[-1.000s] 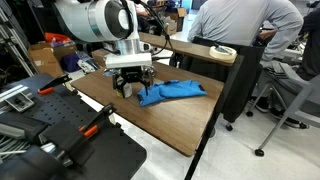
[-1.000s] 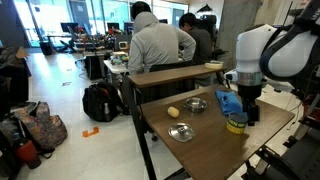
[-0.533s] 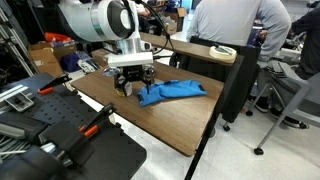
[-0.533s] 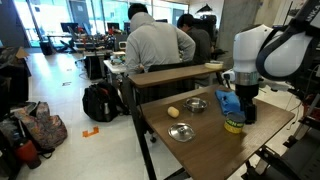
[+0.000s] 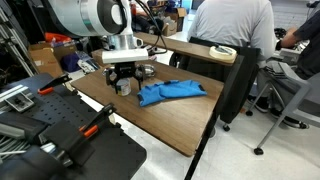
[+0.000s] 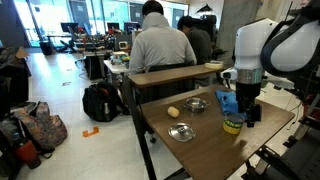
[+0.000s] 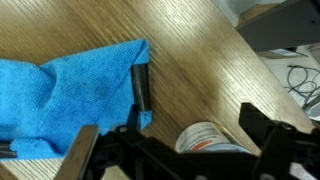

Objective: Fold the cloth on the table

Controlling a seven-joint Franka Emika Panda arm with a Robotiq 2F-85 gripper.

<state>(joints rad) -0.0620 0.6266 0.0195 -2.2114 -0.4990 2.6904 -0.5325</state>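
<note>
Next, I move my gripper to the right and pinch the cloth's end (image 5: 147, 96) before folding, because my open gripper is beside the corn can (image 6: 233, 124), too far away from the cloth.
The bright blue cloth (image 5: 172, 92) lies rumpled on the brown wood-grain table (image 5: 175, 125). It also shows in the other exterior view (image 6: 230, 102) and fills the left of the wrist view (image 7: 60, 95). My gripper (image 5: 124, 82) hangs just off the cloth's end, beside a small can. In the wrist view the gripper (image 7: 198, 112) is open and holds nothing. One fingertip (image 7: 142, 88) stands at the cloth's corner. The can shows at the bottom of that view, between the spread jaws.
A metal bowl, a metal lid and a small yellow object (image 6: 172, 112) lie on the table. The yellow-green can (image 6: 235, 124) stands near the gripper (image 6: 245, 108). A seated person (image 5: 232, 25) is behind the table. A black perforated board with orange clamps (image 5: 70, 125) adjoins it.
The gripper has shifted a little away from the cloth's end toward the can. The cloth has not moved.
</note>
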